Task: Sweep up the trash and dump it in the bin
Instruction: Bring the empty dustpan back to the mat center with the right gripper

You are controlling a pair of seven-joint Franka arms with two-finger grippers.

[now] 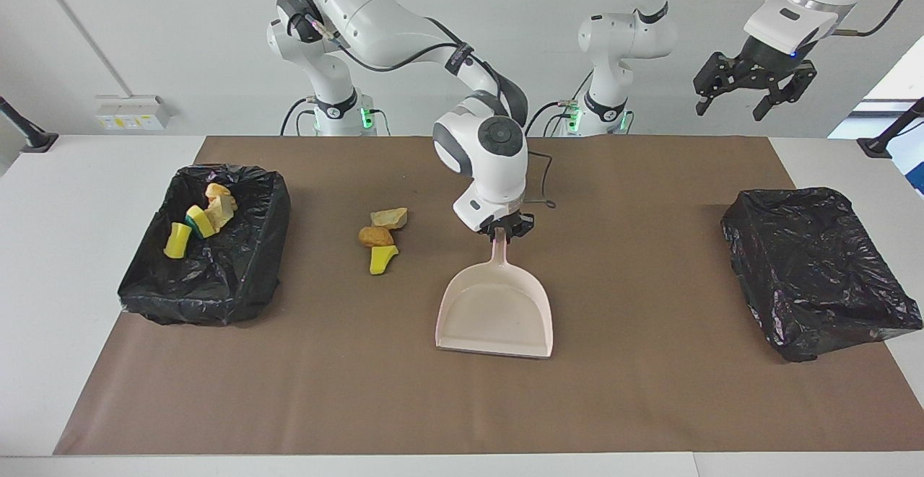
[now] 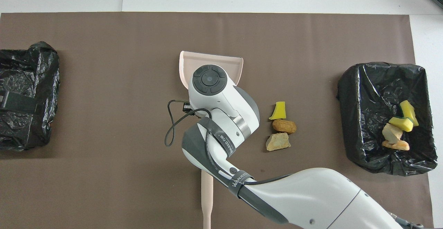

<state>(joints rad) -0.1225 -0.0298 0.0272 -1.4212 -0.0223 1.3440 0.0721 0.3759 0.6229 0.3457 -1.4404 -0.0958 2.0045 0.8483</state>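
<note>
The trash chunks (image 2: pixel 284 125) are loose and the pink dustpan (image 2: pixel 199 60) has an opening. The dustpan should empty cleanly when I tilt it.
My right gripper (image 1: pixel 502 230) is shut on the handle of the pink dustpan (image 1: pixel 495 311), which is at the middle of the brown mat with its mouth facing away from the robots. In the overhead view the arm covers the gripper, and only the pan's lip (image 2: pixel 214 57) shows. Three trash chunks lie on the mat beside the pan, toward the right arm's end: pale (image 1: pixel 390 217), orange-brown (image 1: pixel 375 236) and bright yellow (image 1: pixel 382 259). They also show in the overhead view (image 2: pixel 284 126). Several more chunks (image 1: pixel 198 221) lie in the black-lined bin (image 1: pixel 238 275). My left gripper (image 1: pixel 751 87) waits open, high over the left arm's end.
A second black-lined bin (image 1: pixel 816 268) stands at the left arm's end of the mat and also shows in the overhead view (image 2: pixel 24 97). A pale-handled brush (image 2: pixel 207 194) lies near the robots, partly under my right arm and hidden in the facing view.
</note>
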